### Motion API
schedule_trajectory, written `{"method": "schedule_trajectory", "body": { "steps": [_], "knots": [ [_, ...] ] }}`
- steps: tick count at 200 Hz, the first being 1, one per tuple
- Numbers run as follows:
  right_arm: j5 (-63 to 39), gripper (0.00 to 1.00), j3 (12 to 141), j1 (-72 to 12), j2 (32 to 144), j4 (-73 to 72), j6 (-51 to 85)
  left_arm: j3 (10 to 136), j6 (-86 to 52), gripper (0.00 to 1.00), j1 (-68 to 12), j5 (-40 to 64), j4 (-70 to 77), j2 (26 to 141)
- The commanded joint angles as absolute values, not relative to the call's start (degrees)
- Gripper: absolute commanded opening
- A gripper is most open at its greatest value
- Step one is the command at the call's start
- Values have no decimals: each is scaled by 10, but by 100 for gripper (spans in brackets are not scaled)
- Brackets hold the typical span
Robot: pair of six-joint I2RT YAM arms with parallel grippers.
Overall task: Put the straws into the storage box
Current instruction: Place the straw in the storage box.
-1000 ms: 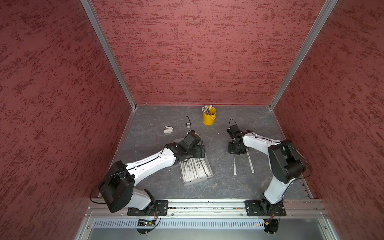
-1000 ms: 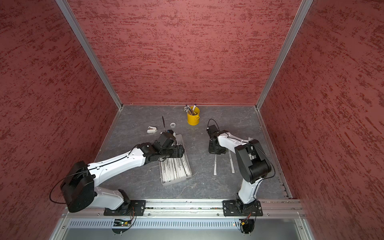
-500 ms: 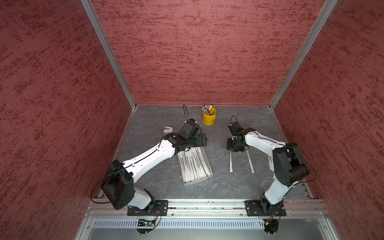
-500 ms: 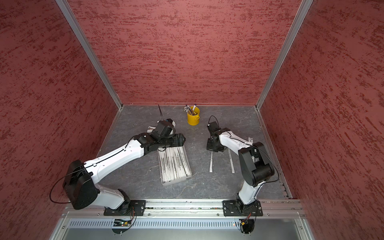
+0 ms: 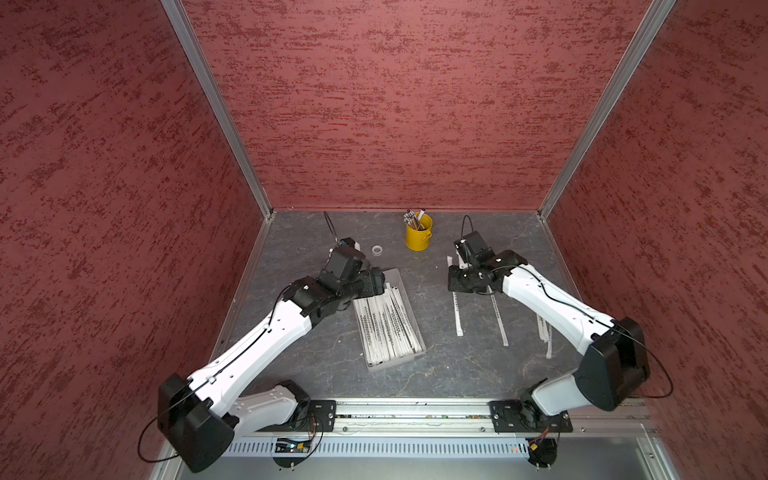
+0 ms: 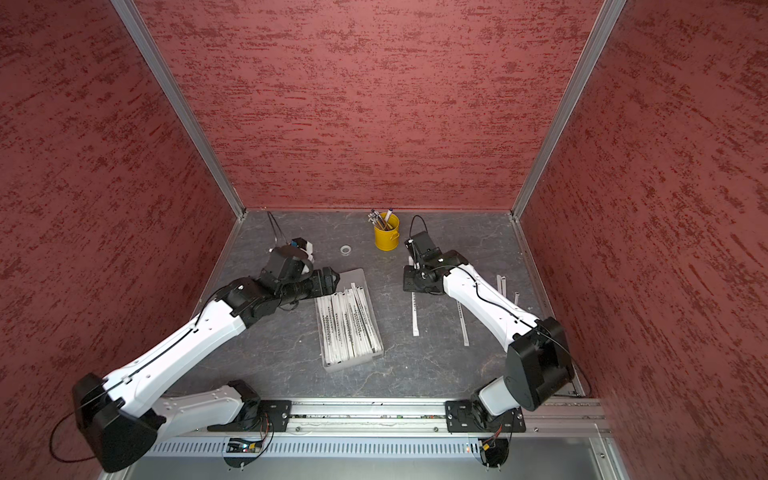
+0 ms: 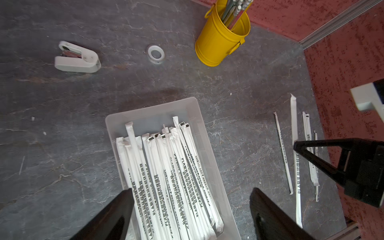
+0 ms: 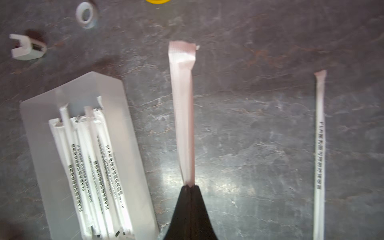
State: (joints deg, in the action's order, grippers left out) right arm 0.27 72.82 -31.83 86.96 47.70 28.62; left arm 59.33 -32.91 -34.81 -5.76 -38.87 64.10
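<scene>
I should keep carrying the straw in my right gripper [image 5: 457, 315] until it hangs above the straws in the storage box [image 5: 391, 324], as it points the same way as they do.
The storage box [image 5: 393, 275] [image 6: 354, 277] [image 7: 153, 110] [image 8: 83, 87], a shallow translucent tray, lies mid-table. Many white printed straws [image 5: 386, 326] [image 6: 348, 326] [image 7: 166, 176] [image 8: 91, 158] fill it lengthwise. My left gripper [image 5: 376, 283] [image 6: 329, 280] [image 7: 190, 190] hovers open over the box's far end, holding nothing. My right gripper [image 5: 456, 283] [image 6: 411, 283] [image 8: 190, 187] is shut on one straw [image 5: 457, 316] [image 6: 414, 318] [image 8: 182, 108] to the right of the box. Whether that straw touches the table I cannot tell. Four more straws [image 5: 498, 320] [image 6: 462, 326] [image 8: 320, 145] lie loose further right.
A yellow bucket of pens [image 5: 419, 237] [image 6: 386, 239] [image 7: 218, 43] stands at the back centre. A small tape ring [image 5: 377, 249] [image 6: 345, 249] [image 7: 156, 54] [image 8: 86, 14] and a white stapler-like thing [image 7: 76, 60] [image 8: 27, 48] lie beyond the box. Red walls enclose three sides.
My left gripper has moved up and a little left over the box's far end. My right gripper has carried its straw a little left and away, toward the box.
</scene>
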Motion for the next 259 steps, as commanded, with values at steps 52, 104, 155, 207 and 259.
{"method": "schedule_trajectory", "body": {
  "steps": [52,104,155,207,259],
  "knots": [
    [53,0,847,-491,1037,407,345,482,-346,90,-310,-91,-439,548],
    [54,0,843,-500,1103,369,369,470,-343,90,-294,-80,-432,543],
    [43,6,820,-502,1119,354,388,468,-344,90,-294,-69,-421,551],
    [32,28,822,-504,1094,357,383,483,-328,90,-294,-46,-422,573],
    [22,44,782,-503,1008,355,372,507,-316,90,-284,-28,-431,592]
  ]
}}
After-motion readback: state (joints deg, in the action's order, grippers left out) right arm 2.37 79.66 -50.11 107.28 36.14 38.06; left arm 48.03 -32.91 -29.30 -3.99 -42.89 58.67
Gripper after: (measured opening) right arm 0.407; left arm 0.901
